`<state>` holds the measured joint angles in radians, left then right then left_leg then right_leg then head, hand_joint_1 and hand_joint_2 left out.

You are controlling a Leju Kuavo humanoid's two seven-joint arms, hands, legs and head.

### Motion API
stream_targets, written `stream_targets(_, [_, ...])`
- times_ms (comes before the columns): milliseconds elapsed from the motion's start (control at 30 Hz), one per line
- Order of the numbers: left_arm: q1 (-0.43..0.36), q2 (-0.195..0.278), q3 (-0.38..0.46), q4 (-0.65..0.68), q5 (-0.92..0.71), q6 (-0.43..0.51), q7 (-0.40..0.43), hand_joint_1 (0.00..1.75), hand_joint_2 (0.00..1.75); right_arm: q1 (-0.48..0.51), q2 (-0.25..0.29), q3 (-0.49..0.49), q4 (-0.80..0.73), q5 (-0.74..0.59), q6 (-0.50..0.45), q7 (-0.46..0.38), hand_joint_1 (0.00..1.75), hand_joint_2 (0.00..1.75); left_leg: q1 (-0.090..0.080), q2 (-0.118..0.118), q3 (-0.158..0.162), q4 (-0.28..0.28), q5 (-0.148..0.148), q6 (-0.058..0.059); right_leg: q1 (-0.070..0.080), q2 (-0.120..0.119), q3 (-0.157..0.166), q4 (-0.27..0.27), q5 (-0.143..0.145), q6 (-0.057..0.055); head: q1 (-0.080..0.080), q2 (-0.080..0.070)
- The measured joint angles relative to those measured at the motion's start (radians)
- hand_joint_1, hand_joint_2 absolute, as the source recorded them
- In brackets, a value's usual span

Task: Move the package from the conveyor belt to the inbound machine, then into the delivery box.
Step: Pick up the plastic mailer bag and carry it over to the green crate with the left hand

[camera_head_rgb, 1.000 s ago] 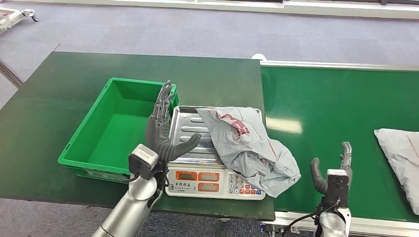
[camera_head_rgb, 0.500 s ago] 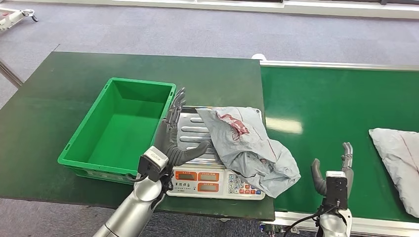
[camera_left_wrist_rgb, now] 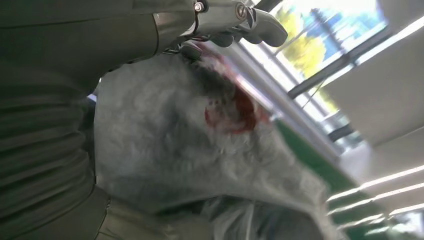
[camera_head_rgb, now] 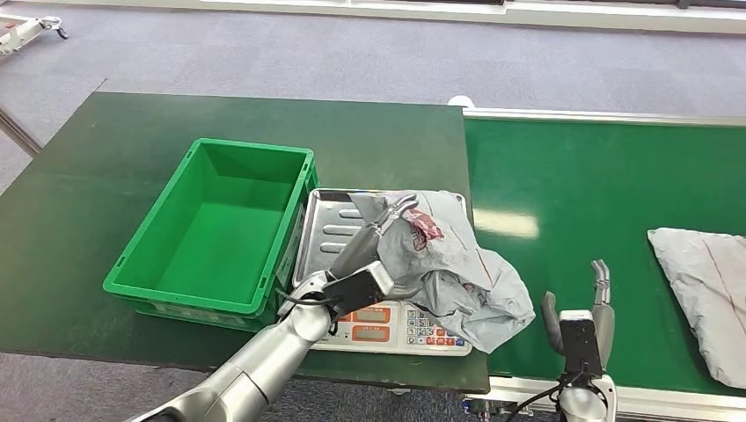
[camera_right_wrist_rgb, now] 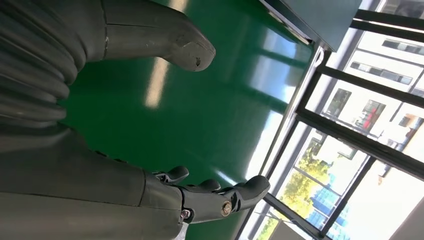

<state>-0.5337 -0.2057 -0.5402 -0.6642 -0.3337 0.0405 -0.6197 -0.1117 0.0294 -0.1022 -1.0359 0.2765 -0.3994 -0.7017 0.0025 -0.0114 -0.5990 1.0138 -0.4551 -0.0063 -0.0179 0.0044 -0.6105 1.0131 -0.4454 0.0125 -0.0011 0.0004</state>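
Note:
My gripper will bunch the package (camera_head_rgb: 431, 246) into folds at its grip when it lifts it, because the grey package's crumpled end (camera_head_rgb: 493, 303) sags over the scale's edge.
A crumpled grey package (camera_head_rgb: 453, 259) with a red mark lies on the steel tray (camera_head_rgb: 327, 230) of the inbound machine (camera_head_rgb: 387, 323), a scale with orange displays, and hangs over its right edge. My left hand (camera_head_rgb: 368, 257) stretches across the tray, its fingers (camera_head_rgb: 393, 211) spread along the package's left edge and touching it. The left wrist view shows the package (camera_left_wrist_rgb: 200, 150) close below the spread fingers (camera_left_wrist_rgb: 240, 17). The green delivery box (camera_head_rgb: 220, 220) stands left of the scale, with nothing inside. Low over the conveyor belt (camera_head_rgb: 598, 185), my right hand (camera_head_rgb: 581, 321) is open, its thumb (camera_right_wrist_rgb: 165, 40) and fingers (camera_right_wrist_rgb: 220, 200) apart.
A second grey package (camera_head_rgb: 704, 281) lies on the belt at the right edge. The dark green table (camera_head_rgb: 106, 176) carries the box and the scale. Grey carpet lies beyond.
My left hand swung from beside the box, over the tray, down onto the package's left edge. The second package rode leftward on the belt. My right hand sank a little.

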Motion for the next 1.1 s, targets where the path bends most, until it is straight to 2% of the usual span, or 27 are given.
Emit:
stream_targets(67, [-0.021, -0.025, 0.0, 0.063, -0.03, -0.042, 0.074, 0.0, 1.75, -0.009, 0.0, 0.0, 0.018, 0.002, 0.002, 0.0, 0.0, 1.75, 0.0, 0.0, 0.0, 0.0, 0.0, 0.0, 0.0, 0.0, 0.0, 0.0, 0.0, 0.0, 0.0, 0.0])
stream_targets(167, [-0.034, -0.058, 0.0, 0.135, -0.101, -0.03, 0.139, 0.0, 1.75, -0.03, 0.0, 0.0, 0.046, 0.0, 0.002, 0.0, 0.0, 1.75, 0.0, 0.0, 0.0, 0.0, 0.0, 0.0, 0.0, 0.0, 0.0, 0.0, 0.0, 0.0, 0.0, 0.0])
stream_targets(367, [-0.055, -0.084, 0.0, 0.201, -0.201, 0.038, 0.191, 0.0, 1.75, -0.069, 0.002, 0.007, 0.082, 0.011, 0.011, 0.0, 0.0, 1.75, 0.0, 0.0, 0.0, 0.0, 0.0, 0.0, 0.0, 0.0, 0.0, 0.0, 0.0, 0.0, 0.0, 0.0])
stream_targets(567, [-0.063, -0.09, 0.004, 0.218, -0.255, 0.059, 0.232, 0.0, 1.75, -0.096, 0.004, 0.008, 0.097, 0.018, 0.022, 0.0, 0.0, 1.75, 0.0, 0.0, 0.0, 0.0, 0.001, 0.001, 0.0, 0.0, 0.001, 0.0, 0.001, 0.0, 0.0, 0.0])
stream_targets(600, [-0.064, -0.091, 0.005, 0.219, -0.26, 0.065, 0.236, 0.11, 1.75, -0.099, 0.004, 0.008, 0.098, 0.018, 0.023, 0.0, 0.0, 1.75, 0.0, 0.0, 0.0, 0.0, 0.001, 0.001, 0.0, 0.0, 0.001, 0.0, 0.001, 0.0, 0.0, 0.0])
stream_targets(700, [-0.064, -0.093, 0.009, 0.222, -0.273, 0.09, 0.249, 1.42, 1.75, -0.104, 0.006, 0.008, 0.101, 0.017, 0.023, 0.0, 0.0, 1.75, 0.0, 0.0, 0.0, 0.0, 0.001, 0.001, 0.0, 0.0, 0.001, 0.0, 0.001, 0.0, 0.0, 0.0])
stream_targets(733, [-0.064, -0.093, 0.011, 0.223, -0.28, 0.1, 0.252, 1.75, 1.75, -0.105, 0.007, 0.008, 0.101, 0.017, 0.024, 0.0, 0.0, 1.75, 0.0, 0.0, 0.0, 0.0, 0.001, 0.001, 0.0, 0.0, 0.001, 0.0, 0.001, 0.0, 0.0, 0.0])
stream_targets(933, [-0.062, -0.095, 0.046, 0.213, -0.345, 0.195, 0.241, 1.75, 1.75, -0.119, 0.011, 0.008, 0.101, 0.019, 0.03, 0.0, 0.0, 1.75, 0.0, 0.0, 0.0, 0.0, 0.001, 0.001, 0.0, 0.0, 0.001, 0.0, 0.001, 0.0, 0.0, 0.0])
stream_targets(1100, [-0.057, -0.096, 0.103, 0.193, -0.359, 0.219, 0.204, 1.75, 1.75, -0.123, 0.012, 0.008, 0.101, 0.02, 0.03, 0.0, 0.0, 1.75, 0.0, 0.0, 0.0, 0.0, 0.001, 0.001, 0.0, 0.0, 0.001, 0.0, 0.001, 0.0, 0.0, 0.0])
